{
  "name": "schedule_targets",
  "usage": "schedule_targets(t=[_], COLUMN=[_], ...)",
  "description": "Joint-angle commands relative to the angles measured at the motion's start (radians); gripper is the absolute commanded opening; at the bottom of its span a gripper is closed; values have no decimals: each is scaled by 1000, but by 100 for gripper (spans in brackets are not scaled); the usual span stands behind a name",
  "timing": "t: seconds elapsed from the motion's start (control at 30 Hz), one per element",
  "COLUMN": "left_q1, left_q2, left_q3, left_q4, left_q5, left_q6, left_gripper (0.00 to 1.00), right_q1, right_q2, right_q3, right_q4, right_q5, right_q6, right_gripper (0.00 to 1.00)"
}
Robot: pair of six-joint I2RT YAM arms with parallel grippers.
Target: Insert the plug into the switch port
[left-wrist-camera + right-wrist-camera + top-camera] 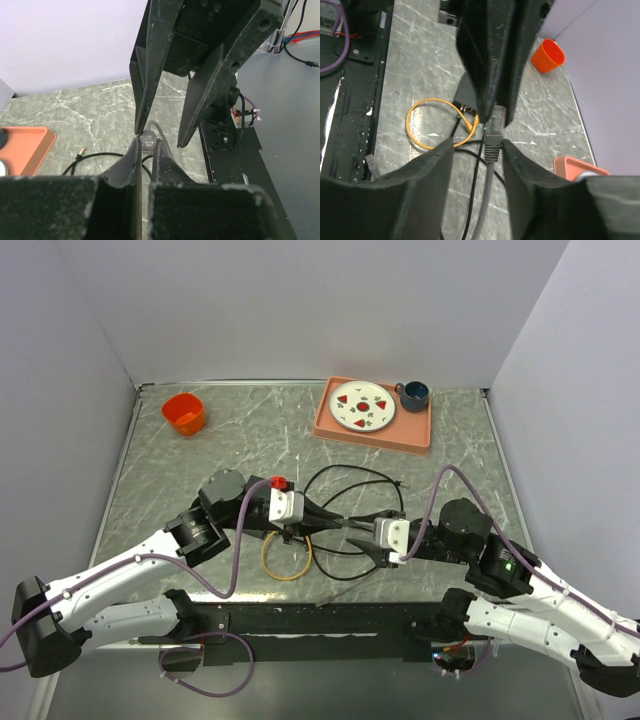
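Note:
My right gripper should line up squarely with the slanted grey boot (492,150) and grab it before putting the plug in, because my left gripper covers the plug's clear tip (497,115).
My left gripper (146,143) is shut on a clear plug (148,140) on the end of a grey cable (489,185). It holds the plug above the table's middle (333,524). My right gripper (478,145) is open, its fingers on either side of the cable's grey boot (493,142), close behind the plug (498,115). The two grippers meet tip to tip; the right gripper also shows in the top view (356,534). The flat black switch (466,91) lies on the table below the left gripper's body (485,65), with its port side (468,107) facing the right gripper. An orange cable (420,125) is plugged into it.
Black cables (360,480) and the orange loop (285,562) lie on the marble table under both grippers. A salmon tray (412,435) with a plate (362,405) and blue mug (414,394) stands at the back right. An orange cup (184,412) stands back left. A black rail (320,618) runs along the near edge.

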State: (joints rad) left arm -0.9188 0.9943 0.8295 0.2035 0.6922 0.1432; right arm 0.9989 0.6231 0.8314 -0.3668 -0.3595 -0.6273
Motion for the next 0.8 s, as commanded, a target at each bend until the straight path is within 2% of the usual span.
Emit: schedule_targets(t=[0.0,0.23,0.53,0.6,0.67,0.7,0.77], left_q1=[-14,-28,-38,-38,-40,-40,-38], left_q2=[-14,-16,-23,-26,-26,-26,-28], left_q3=[-4,-1,2,2,2,2,2], left_q4=[31,28,19,19,14,13,10], left_q5=[10,10,6,6,1,0,-10], left_q6=[45,49,53,55,56,56,59], left_gripper=[1,1,1,1,1,1,1], right_q1=[4,4,4,6,4,4,4], right_q2=[0,26,44,47,49,47,50], right_q3=[41,43,43,46,48,46,44], right_q4=[29,37,39,37,38,37,35], right_q5=[-15,7,21,24,28,33,36], right_q6=[21,28,31,34,35,35,37], right_gripper=[48,29,36,24,5,1,0])
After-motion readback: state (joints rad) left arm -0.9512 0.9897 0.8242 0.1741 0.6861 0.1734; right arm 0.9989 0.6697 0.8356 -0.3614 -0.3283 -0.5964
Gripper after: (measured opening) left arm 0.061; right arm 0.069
